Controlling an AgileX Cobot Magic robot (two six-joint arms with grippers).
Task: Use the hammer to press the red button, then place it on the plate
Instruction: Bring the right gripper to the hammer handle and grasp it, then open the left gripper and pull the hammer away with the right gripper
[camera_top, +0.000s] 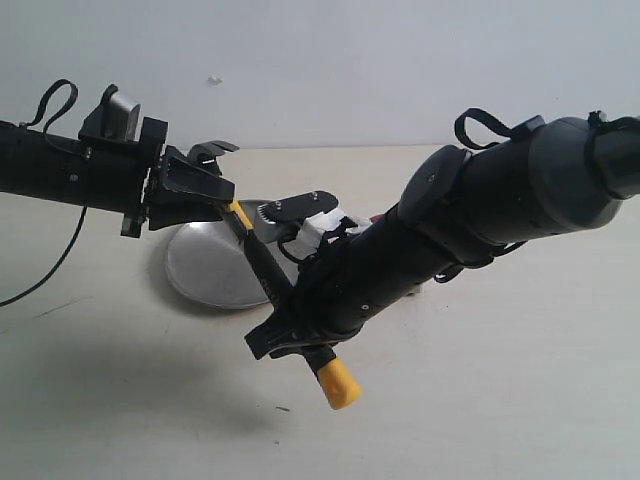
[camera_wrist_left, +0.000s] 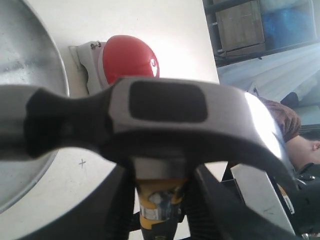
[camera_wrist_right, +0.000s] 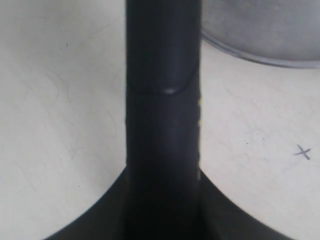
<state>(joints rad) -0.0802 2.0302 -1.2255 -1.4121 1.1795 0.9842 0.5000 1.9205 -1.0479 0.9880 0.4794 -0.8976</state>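
My left gripper is holding the yellow neck (camera_top: 240, 215) over the plate, so it should open and retreat before my right gripper brings the hammer to the red button (camera_wrist_left: 130, 56).
The hammer (camera_top: 262, 262) hangs tilted above the table, head up at the left, yellow end low near the front. My left gripper (camera_top: 225, 205) is shut on its yellow neck just under the dark head (camera_wrist_left: 167, 102), one finger (camera_wrist_left: 112, 200) on each side. My right gripper (camera_top: 295, 325) is shut on the black handle (camera_wrist_right: 162, 75) close to the yellow end. The silver plate (camera_top: 200, 265) lies under the head, and its rim shows in both wrist views (camera_wrist_left: 25, 75) (camera_wrist_right: 260, 30). The red button (camera_wrist_left: 129, 55) sits beside the plate, beyond the head; in the exterior view my right arm hides it.
Pale tabletop (camera_top: 480, 400) spreads around the plate, with small pencil crosses (camera_wrist_left: 82, 162) (camera_wrist_right: 302, 151) on it. A black cable (camera_top: 50, 265) trails from the left arm. The right arm's bulk (camera_top: 500, 200) crosses the right half. A white wall stands behind.
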